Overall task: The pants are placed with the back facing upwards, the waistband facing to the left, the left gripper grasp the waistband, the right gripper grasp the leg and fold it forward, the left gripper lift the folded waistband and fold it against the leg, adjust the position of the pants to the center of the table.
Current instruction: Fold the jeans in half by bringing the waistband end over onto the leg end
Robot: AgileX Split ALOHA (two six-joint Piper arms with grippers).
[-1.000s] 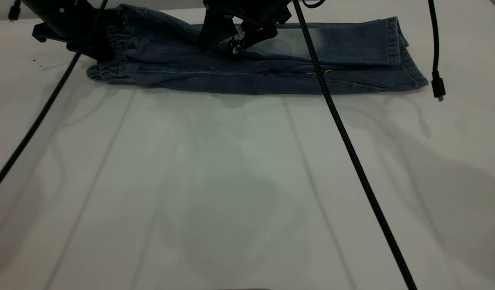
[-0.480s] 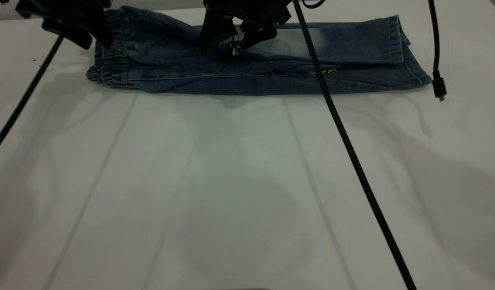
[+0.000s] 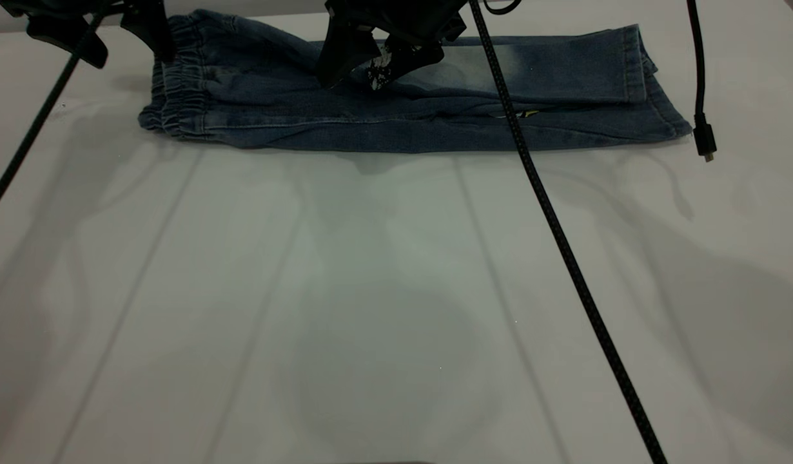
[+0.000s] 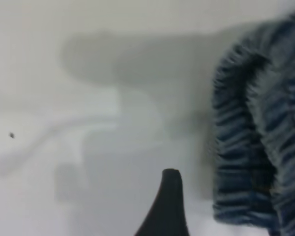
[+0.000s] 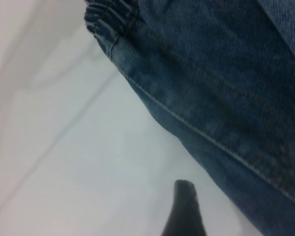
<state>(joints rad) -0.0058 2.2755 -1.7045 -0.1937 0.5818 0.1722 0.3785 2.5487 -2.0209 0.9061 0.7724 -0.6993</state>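
I expect the waistband to come to rest in staggered layers near the hems when I fold it over, because gathered edges lie stacked with a gap.
The pants lie folded lengthwise along the far side of the table, and their waistband points left. The plain leg lies on top, its hem at the right. My left gripper hovers open just left of the waistband and holds nothing. In the left wrist view one of its fingers shows beside the ruched waistband. My right gripper hangs open over the middle of the pants. One of its fingers shows next to the folded denim edge.
A black braided cable runs from the right arm across the table toward the near edge. Another cable trails from the left arm. A cable with a plug dangles by the leg hems. Bare white tabletop fills the near half.
My left gripper has let go of the waistband and risen up and to the left. The waistband has settled flat on the table. The right gripper has not moved.
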